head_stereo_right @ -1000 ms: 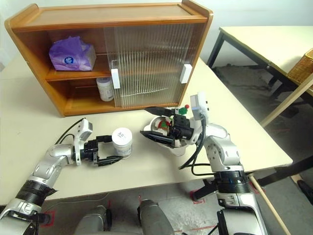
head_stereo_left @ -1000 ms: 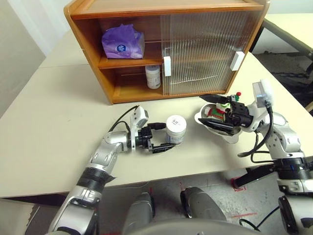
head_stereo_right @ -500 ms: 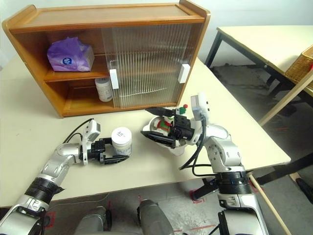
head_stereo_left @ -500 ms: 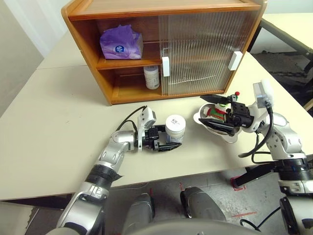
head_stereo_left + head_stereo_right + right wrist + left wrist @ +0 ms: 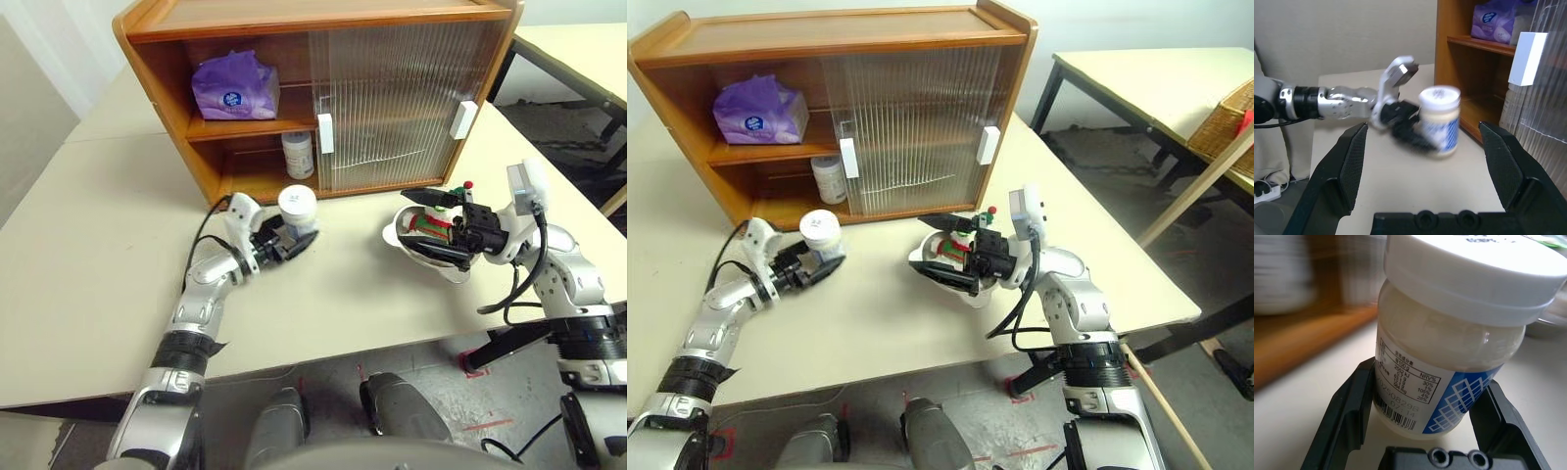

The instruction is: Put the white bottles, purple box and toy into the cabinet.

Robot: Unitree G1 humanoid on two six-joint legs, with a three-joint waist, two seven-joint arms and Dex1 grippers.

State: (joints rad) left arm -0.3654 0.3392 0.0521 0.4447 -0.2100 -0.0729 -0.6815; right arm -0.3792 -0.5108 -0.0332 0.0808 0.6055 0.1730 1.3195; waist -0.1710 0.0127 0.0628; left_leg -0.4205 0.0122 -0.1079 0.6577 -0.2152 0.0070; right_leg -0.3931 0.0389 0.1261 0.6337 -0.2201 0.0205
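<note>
The white bottle [image 5: 297, 207] is upright and the lower shelf is open beside the second bottle [image 5: 257, 168], so the robot's left gripper keeps moving inward and lets go once the white bottle's base rests there.
My left gripper [image 5: 294, 233] is shut on a white bottle [image 5: 298, 208], holding it upright just in front of the cabinet's [image 5: 162, 73] open left side. In the left wrist view the black fingers [image 5: 1352, 406] press both sides of the bottle [image 5: 1449, 347]. A second white bottle [image 5: 297, 155] stands on the lower shelf. The purple box [image 5: 233, 86] lies on the upper shelf. The toy [image 5: 436, 225], red and green, sits in a steel bowl [image 5: 396, 235] on the table at the right. My right gripper [image 5: 425, 227] hovers open over that bowl, nothing between its fingers [image 5: 1352, 161].
The ribbed sliding doors [image 5: 392, 98] with white handles [image 5: 324, 133] cover the cabinet's right half. The table's front edge runs beneath both arms. Another table [image 5: 1136, 78] and a wicker basket [image 5: 1229, 122] stand off to the right.
My left gripper closed on the white bottle, then carried it left and away from the front edge, up to the cabinet's open side. The right arm stayed still.
</note>
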